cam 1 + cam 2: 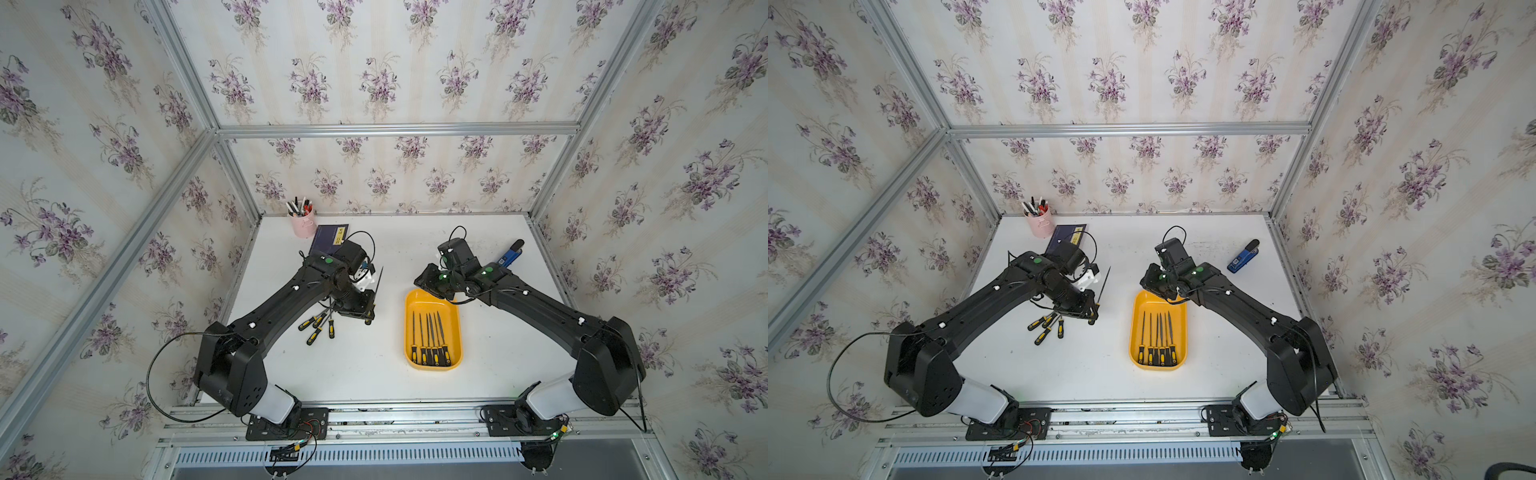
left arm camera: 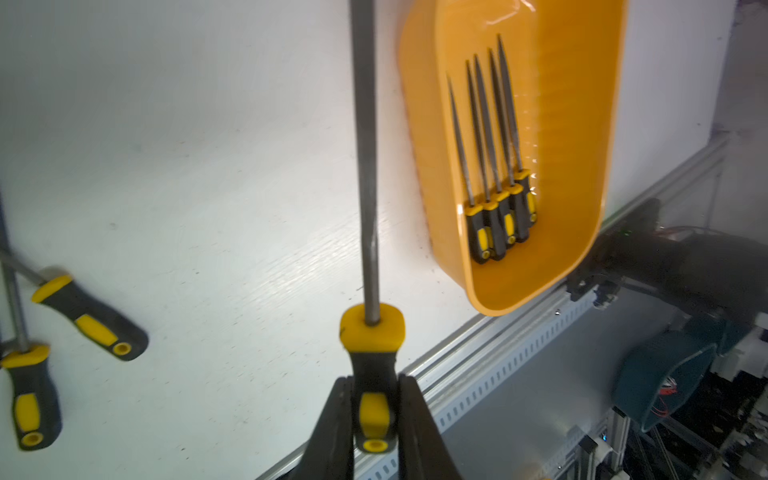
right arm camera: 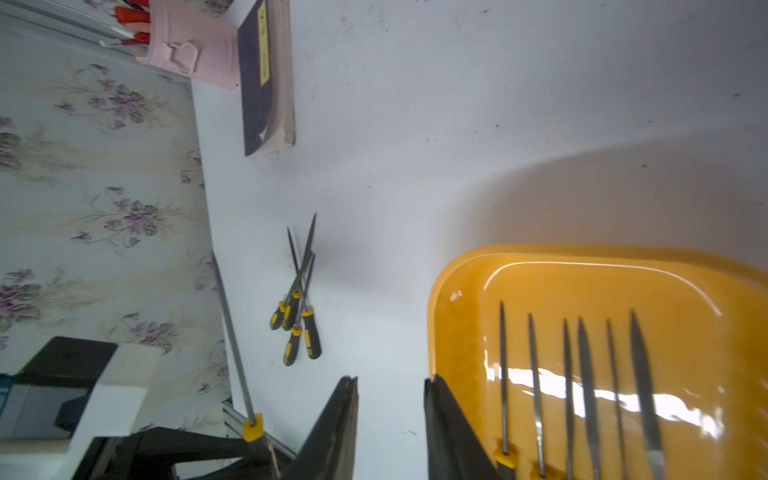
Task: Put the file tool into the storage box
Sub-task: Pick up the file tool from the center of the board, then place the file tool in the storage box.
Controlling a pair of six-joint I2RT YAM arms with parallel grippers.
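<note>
My right gripper should take hold of the grey shaft [image 1: 379,277] and lay it in the storage box's free strip [image 1: 453,324], because my left gripper is holding the file's handle, far from that strip.
My left gripper [image 2: 376,382] is shut on the black-and-yellow handle of a file tool [image 2: 365,166], whose grey shaft sticks straight out ahead. In both top views the left gripper [image 1: 368,311] holds this file [image 1: 379,280] left of the storage box [image 1: 409,332], above a heap of loose files [image 1: 318,324]. The storage box is a shallow yellow tray [image 2: 573,124] with several files [image 2: 494,166] lying side by side in it. My right gripper [image 3: 390,382] is open and empty. It hangs by the tray's far left corner [image 1: 426,282], one finger close to the tray wall [image 3: 457,332].
A pink pen cup [image 1: 302,224] and a dark booklet [image 1: 330,239] stand at the back left. A blue stapler [image 1: 509,253] lies at the back right behind the right arm. Aluminium rails [image 1: 374,411] run along the table's front edge.
</note>
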